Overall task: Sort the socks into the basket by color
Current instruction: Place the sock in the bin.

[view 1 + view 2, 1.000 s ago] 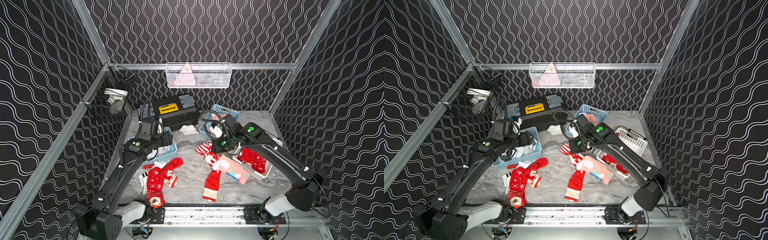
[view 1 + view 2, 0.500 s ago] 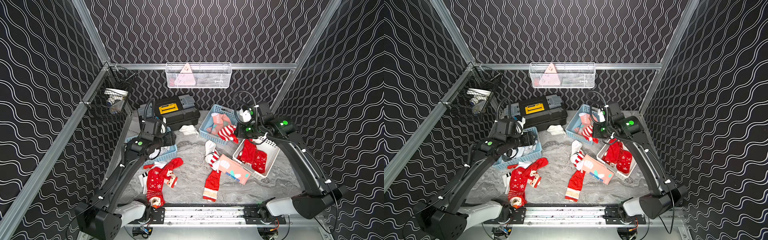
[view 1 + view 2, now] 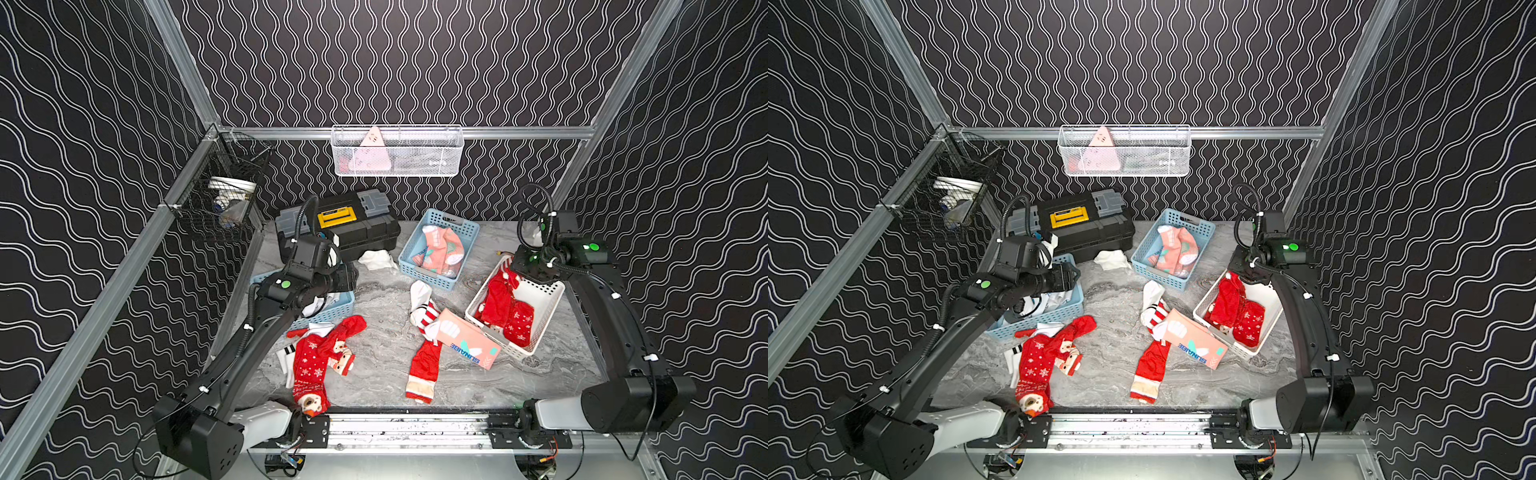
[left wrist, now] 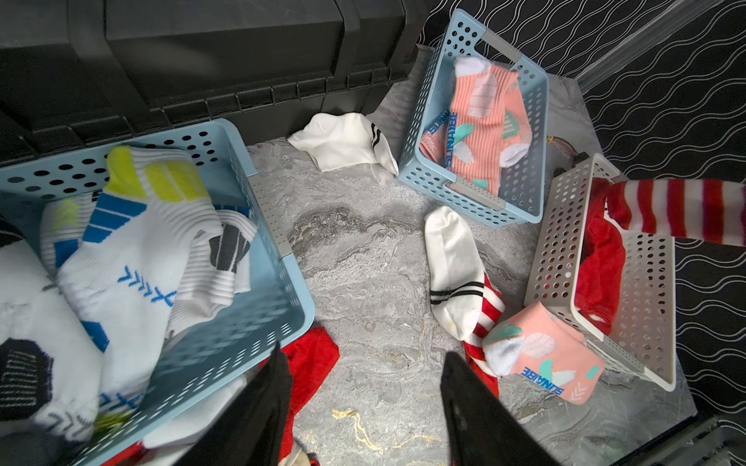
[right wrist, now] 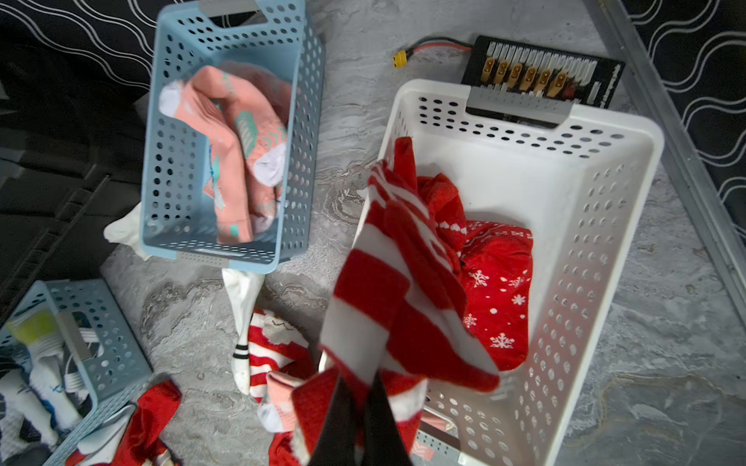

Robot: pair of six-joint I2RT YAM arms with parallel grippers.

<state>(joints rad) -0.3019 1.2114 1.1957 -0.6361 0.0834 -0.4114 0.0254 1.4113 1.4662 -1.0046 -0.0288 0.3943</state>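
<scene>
The red-white striped sock (image 5: 400,283) is hanging over the white basket's red snowflake socks (image 3: 518,321), so my right gripper should keep going down inside the basket's rim and let go there.
My right gripper (image 5: 359,387) is shut on a red-white striped sock (image 5: 375,290), which hangs over the far-left corner of the white basket (image 3: 552,307). Red snowflake socks (image 5: 496,290) lie inside it. My left gripper (image 4: 363,355) is open and empty above bare table, beside the blue basket (image 4: 266,226) of white socks (image 4: 133,250). A far blue basket (image 3: 436,274) holds pink socks (image 3: 440,247). Loose on the table are a white sock (image 3: 376,259), a black-striped white sock (image 4: 454,262), a pink sock (image 3: 465,340) and red socks (image 3: 316,357).
A black toolbox (image 3: 345,224) stands at the back left. A black connector board (image 5: 541,72) lies behind the white basket. A white wire basket (image 3: 397,151) and a black mesh basket (image 3: 220,208) hang on the walls. A metal rail (image 3: 407,428) runs along the front.
My right arm swung from the table's middle to the right, carrying the striped sock over the white basket. The left arm barely shifted.
</scene>
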